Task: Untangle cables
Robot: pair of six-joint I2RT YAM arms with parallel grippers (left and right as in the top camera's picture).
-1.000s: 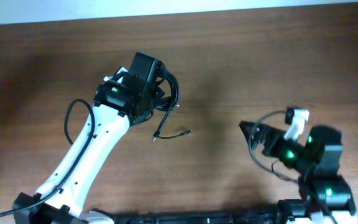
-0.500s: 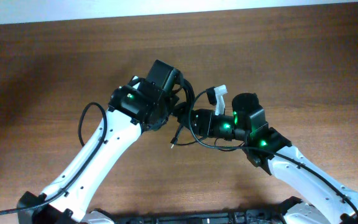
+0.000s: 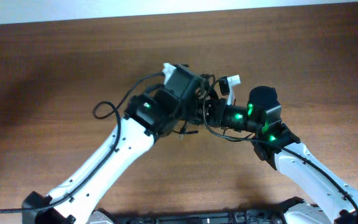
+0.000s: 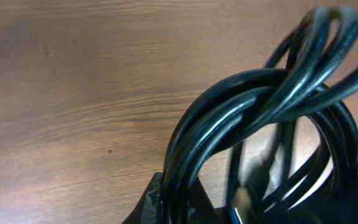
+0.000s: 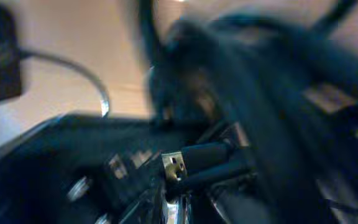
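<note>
Twisted strands of cable are pinched in my left gripper close beside my right gripper. My left gripper should open and move back while my right gripper lowers the cable coil to spread it out.
A coil of black cables fills the left wrist view, its twisted loops hanging above the brown table. My left gripper is shut on the strands at the bottom of the coil. In the overhead view my left gripper and right gripper meet tip to tip at mid-table over the bundle, and a loose cable tail hangs below them. The right wrist view is blurred. A metal USB plug on a black cable lies right at my right gripper, which is shut on that cable.
The wooden table stretches out on all sides of the arms. The left arm's own wiring loops out at its side. A white fitting sticks out from the right wrist. The table's far edge runs along the top.
The right arm swung from the lower right to the centre and its jaws went from wide open to shut at the bundle. The left gripper carried the cables rightward.
</note>
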